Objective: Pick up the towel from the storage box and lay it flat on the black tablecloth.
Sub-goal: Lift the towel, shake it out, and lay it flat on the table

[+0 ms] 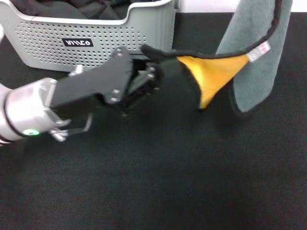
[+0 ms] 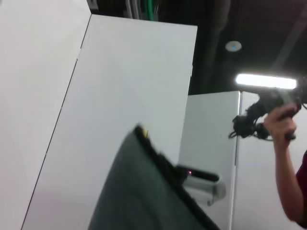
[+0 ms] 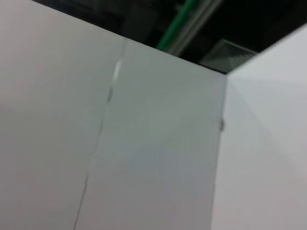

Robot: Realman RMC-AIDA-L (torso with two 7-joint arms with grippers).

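Observation:
I should use my left gripper to pull the towel's corner away from my right gripper, because the towel's black edge (image 1: pixel 216 55) sags. This will stretch the black edge before I lower the towel onto the tablecloth (image 1: pixel 177 158).
The towel (image 1: pixel 259 52) hangs from above the head view's top right edge, grey face outward, with its yellow-orange face (image 1: pixel 213 72) folded open and a white label on the black piped edge. My left gripper (image 1: pixel 156 67) reaches in from the left and is shut on the towel's edge, stretching it sideways above the black tablecloth (image 1: pixel 168 182). The towel's grey face and black edge also show in the left wrist view (image 2: pixel 144 191). The storage box (image 1: pixel 96 43) stands at the back left. My right gripper is out of view.
Dark fabric (image 1: pixel 72 9) lies inside the storage box. The left wrist view shows white wall panels and a person's arm (image 2: pixel 288 167) holding a device. The right wrist view shows only white panels and ceiling.

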